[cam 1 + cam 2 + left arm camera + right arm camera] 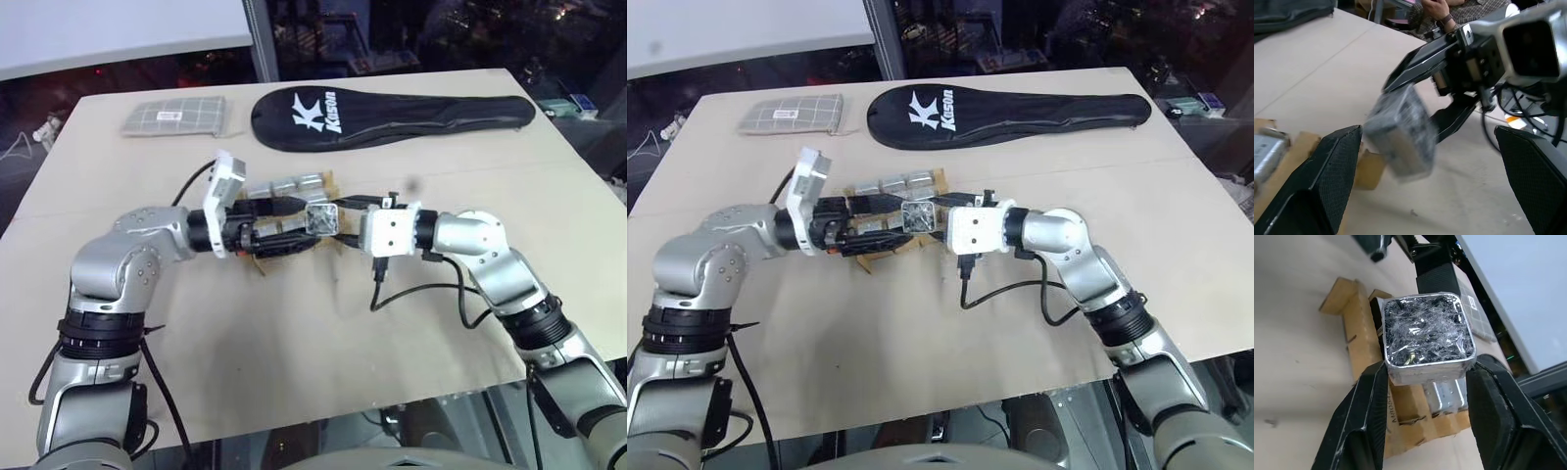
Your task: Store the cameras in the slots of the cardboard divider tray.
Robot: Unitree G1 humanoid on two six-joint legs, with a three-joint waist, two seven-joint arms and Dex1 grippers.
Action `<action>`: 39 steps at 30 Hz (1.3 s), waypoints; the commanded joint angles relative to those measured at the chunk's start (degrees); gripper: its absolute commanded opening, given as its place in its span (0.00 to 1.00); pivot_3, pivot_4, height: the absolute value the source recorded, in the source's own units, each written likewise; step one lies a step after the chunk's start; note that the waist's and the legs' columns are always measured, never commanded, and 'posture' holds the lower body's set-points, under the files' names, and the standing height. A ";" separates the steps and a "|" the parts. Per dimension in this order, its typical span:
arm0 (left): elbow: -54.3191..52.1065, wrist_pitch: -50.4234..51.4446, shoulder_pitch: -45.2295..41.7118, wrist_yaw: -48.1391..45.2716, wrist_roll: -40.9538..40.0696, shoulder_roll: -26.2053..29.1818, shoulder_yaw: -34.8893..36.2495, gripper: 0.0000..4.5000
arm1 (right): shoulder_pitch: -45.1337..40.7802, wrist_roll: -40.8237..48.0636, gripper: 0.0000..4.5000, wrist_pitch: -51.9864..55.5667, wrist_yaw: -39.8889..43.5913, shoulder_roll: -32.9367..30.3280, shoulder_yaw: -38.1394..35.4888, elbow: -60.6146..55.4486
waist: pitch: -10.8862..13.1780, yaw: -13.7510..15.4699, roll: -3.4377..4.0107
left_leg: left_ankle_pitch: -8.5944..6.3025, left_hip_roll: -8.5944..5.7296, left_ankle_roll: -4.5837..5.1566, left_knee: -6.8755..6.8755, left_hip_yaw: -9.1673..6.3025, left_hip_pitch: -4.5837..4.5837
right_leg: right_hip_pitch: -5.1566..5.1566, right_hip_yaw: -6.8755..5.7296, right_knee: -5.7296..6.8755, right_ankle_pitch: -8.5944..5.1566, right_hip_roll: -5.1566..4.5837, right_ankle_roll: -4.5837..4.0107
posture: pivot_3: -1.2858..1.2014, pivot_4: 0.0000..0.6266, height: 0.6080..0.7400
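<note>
The camera's loose end (314, 219) juts from my right gripper toward my left gripper, so my left gripper should take that loose end before lowering the camera into the tray.
My right gripper (1426, 374) is shut on a camera (322, 219), a silver block whose dark speckled face (1425, 333) points up. It hangs just above the cardboard divider tray (1357, 328) in the middle of the table. My left gripper (1430, 166) is open and points at the held camera (1400, 132) from the other side, its fingers wide on either side of it without touching. More silver cameras (284, 186) sit in the tray's far row; one (1447, 394) lies in a slot below the held block. The arms hide most of the tray.
A grey checked pouch (174, 116) lies at the far left of the table and a long black racket cover (392, 116) at the far middle. A black cable (416, 291) loops under my right wrist. A person's hand (1437, 7) shows beyond the table.
</note>
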 commanded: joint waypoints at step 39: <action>5.03 2.74 -7.43 -3.40 1.38 2.39 -2.15 0.15 | 0.30 -1.95 0.39 -4.87 -1.16 0.64 0.15 -0.60 | 0.00 -0.12 0.00 | 0.00 -0.02 -0.01 0.00 0.00 0.01 | 0.00 0.01 0.02 0.00 0.00 -0.01 | 0.52 0.24 1.00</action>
